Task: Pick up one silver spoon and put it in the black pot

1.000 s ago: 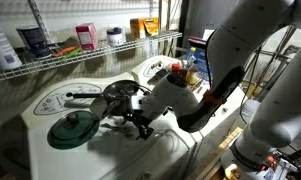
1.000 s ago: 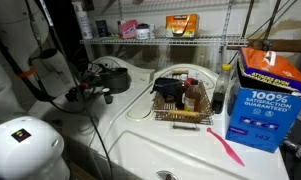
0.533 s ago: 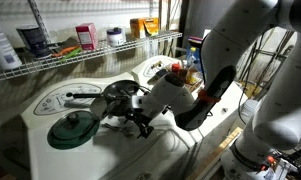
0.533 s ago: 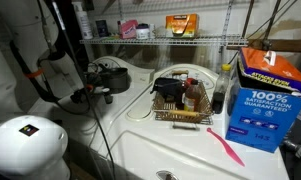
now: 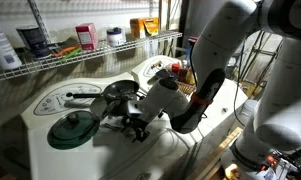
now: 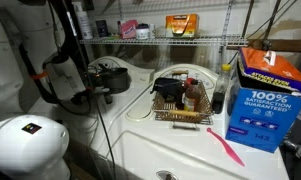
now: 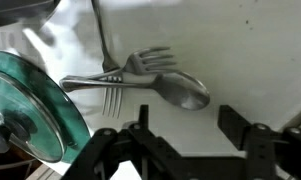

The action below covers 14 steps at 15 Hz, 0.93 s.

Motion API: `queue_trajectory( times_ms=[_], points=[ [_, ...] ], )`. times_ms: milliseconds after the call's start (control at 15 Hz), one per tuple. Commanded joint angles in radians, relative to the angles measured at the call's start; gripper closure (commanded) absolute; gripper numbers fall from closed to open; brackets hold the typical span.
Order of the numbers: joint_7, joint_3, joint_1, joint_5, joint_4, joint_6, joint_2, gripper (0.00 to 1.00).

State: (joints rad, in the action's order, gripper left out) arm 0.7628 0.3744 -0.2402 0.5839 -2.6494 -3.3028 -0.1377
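Observation:
I should move over the spoon's bowl (image 7: 183, 91) and close my gripper there before lifting, because my open gripper is short of the silver spoon, whose handle crosses the forks (image 7: 114, 82).
In the wrist view a silver spoon (image 7: 180, 89) lies on the white surface, its bowl to the right and its handle running left. It is crossed with silver forks (image 7: 148, 61). My gripper (image 7: 188, 132) is open and empty, with its two black fingers straddling the space just below the spoon's bowl. The dark green lid (image 7: 30, 100) lies at the left. In an exterior view my gripper (image 5: 137, 126) hangs low over the cutlery, between the green lid (image 5: 70, 128) and the black pot (image 5: 120, 91). The pot also shows in the other exterior view (image 6: 112, 75).
A wire shelf (image 5: 80, 52) with bottles and boxes runs along the back. A wire dish rack (image 6: 180, 103) with items stands on a white washing machine. A blue box (image 6: 270, 95) and a pink utensil (image 6: 226, 148) lie on the white washing machine.
My arm's upper links have swung left and my gripper has edged slightly left and down over the cutlery. It is closing; nothing is picked up.

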Motion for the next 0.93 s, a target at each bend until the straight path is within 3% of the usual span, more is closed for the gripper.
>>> queue_trajectory(
  times_ms=[0, 67, 333, 600, 667, 867],
  points=[
    [0.027, -0.024, -0.017, 0.036, 0.032, -0.016, -0.034, 0.55],
    [0.033, -0.025, -0.017, 0.037, 0.032, -0.014, -0.030, 0.63],
    [0.054, -0.028, -0.018, 0.037, 0.030, -0.011, -0.021, 0.68],
    [0.060, -0.037, -0.017, 0.033, 0.018, -0.005, -0.012, 0.50],
    [0.061, -0.040, -0.016, 0.032, 0.015, -0.009, -0.011, 0.41],
    [0.084, -0.079, -0.040, 0.004, -0.003, -0.016, 0.007, 0.33]
  ],
)
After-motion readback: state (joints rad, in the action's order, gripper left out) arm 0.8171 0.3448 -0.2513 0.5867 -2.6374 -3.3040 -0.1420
